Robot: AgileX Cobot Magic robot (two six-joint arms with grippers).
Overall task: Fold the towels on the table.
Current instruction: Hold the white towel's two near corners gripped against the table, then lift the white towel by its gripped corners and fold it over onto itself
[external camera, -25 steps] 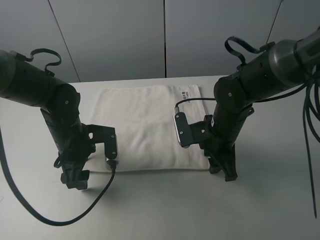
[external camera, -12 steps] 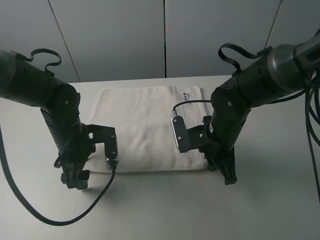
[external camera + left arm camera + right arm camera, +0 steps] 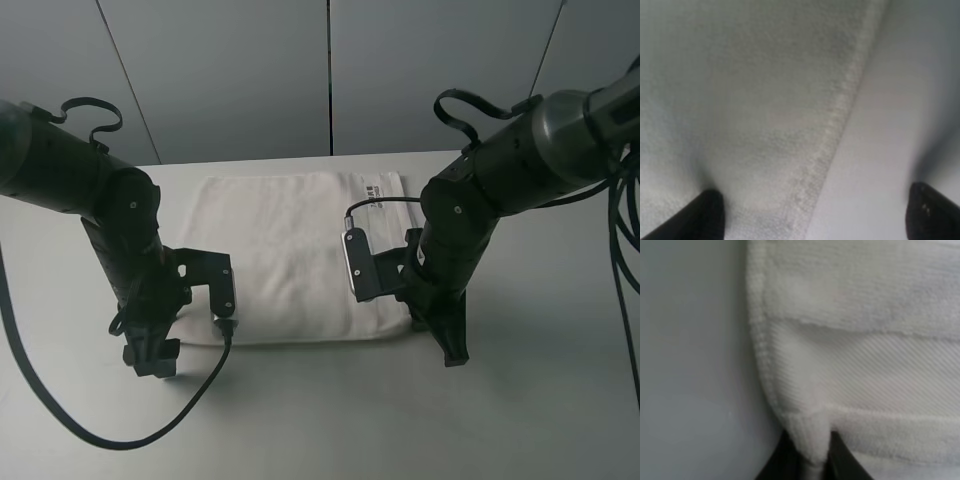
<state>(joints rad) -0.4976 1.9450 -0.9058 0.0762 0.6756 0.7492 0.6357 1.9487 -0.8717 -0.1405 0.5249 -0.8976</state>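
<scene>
My grippers will make the white towel sag in the middle when they lift its near corners, as the white towel's near edge (image 3: 305, 342) hangs slack between them.
The white towel (image 3: 290, 250) lies flat on the light grey table (image 3: 320, 420), with its printed label (image 3: 378, 186) at the far right corner. My left gripper (image 3: 152, 360) is down at the towel's near left corner. In the left wrist view it (image 3: 820, 217) is open, one fingertip (image 3: 707, 212) on the towel (image 3: 765, 100) and the other on bare table (image 3: 890, 125), straddling the hem. My right gripper (image 3: 452, 352) is at the near right corner. In the right wrist view it (image 3: 807, 462) is shut on the towel's (image 3: 865, 315) corner, beside the woven border stripe (image 3: 880, 375).
Black cables hang from both arms; one loops over the table (image 3: 120, 440) in front of the left arm. A grey panelled wall (image 3: 330, 70) stands behind the table's far edge. Bare tabletop (image 3: 690, 365) lies beside the towel's corner.
My right arm has shifted a little left and lower, bringing its gripper in at the towel's near right corner. The left arm has barely moved.
</scene>
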